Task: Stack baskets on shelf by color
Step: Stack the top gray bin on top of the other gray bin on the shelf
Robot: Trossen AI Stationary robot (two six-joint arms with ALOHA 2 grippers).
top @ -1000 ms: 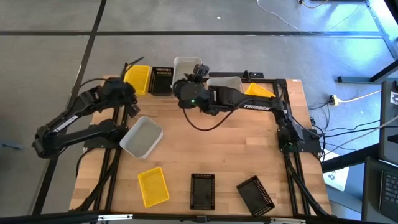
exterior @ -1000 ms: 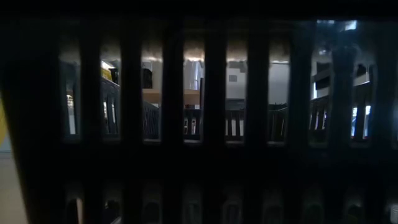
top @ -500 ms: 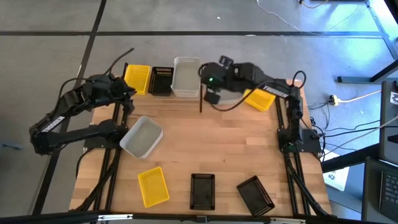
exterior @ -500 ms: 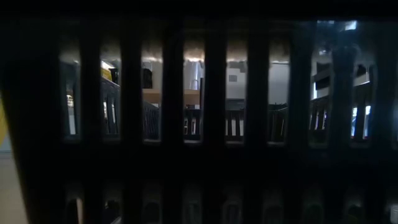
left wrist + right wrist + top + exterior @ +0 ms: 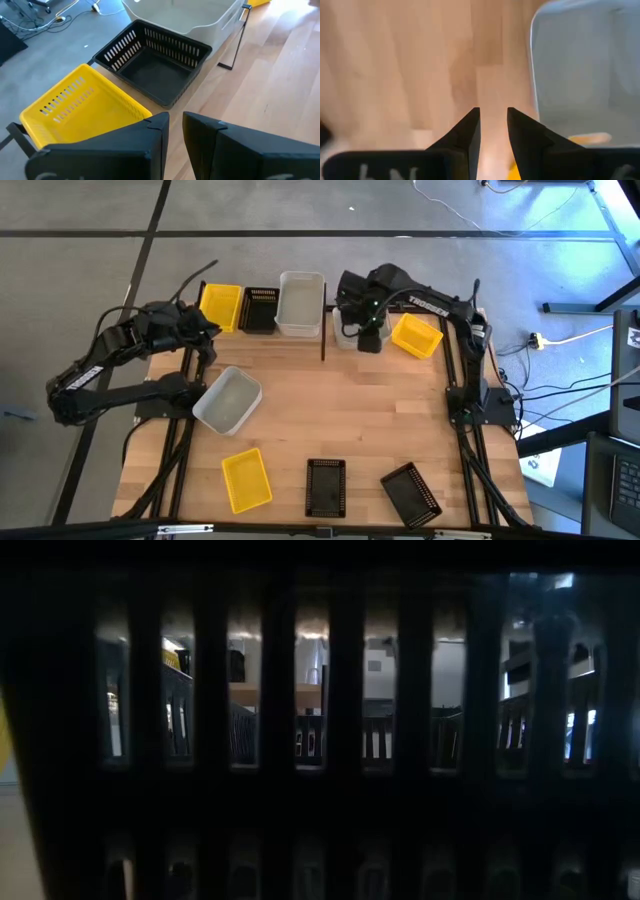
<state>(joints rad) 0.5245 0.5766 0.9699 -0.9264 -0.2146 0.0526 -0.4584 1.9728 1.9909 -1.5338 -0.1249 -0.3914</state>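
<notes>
The robot's right gripper is next to just one thin, straight rim (image 5: 533, 65), so the white basket (image 5: 350, 335) will tilt up stiffly along with the gripper when the robot lifts.
On the shelf at the table's far edge, left of its black divider (image 5: 323, 340), a yellow basket (image 5: 221, 306), a black basket (image 5: 261, 309) and a white basket (image 5: 300, 303) stand side by side. Right of the divider are another white basket (image 5: 345, 335) and a yellow one (image 5: 415, 335). My right gripper (image 5: 365, 340) points down over that white basket's near rim (image 5: 580, 65), open and holding nothing. My left gripper (image 5: 208, 332) hovers by the yellow basket (image 5: 80, 107), open a crack (image 5: 176, 116) and holding nothing.
On the tabletop lie a white basket (image 5: 228, 398) at the left, and a yellow basket (image 5: 246, 478) and two black ones (image 5: 325, 485) (image 5: 410, 492) along the near edge. A black slotted basket wall (image 5: 320, 740) fills the low view.
My right gripper has swung from the white basket left of the divider toward the table's right, sunk, and tipped to point straight down over the white basket right of the divider. My left gripper has risen a little and drawn back toward the far left corner.
</notes>
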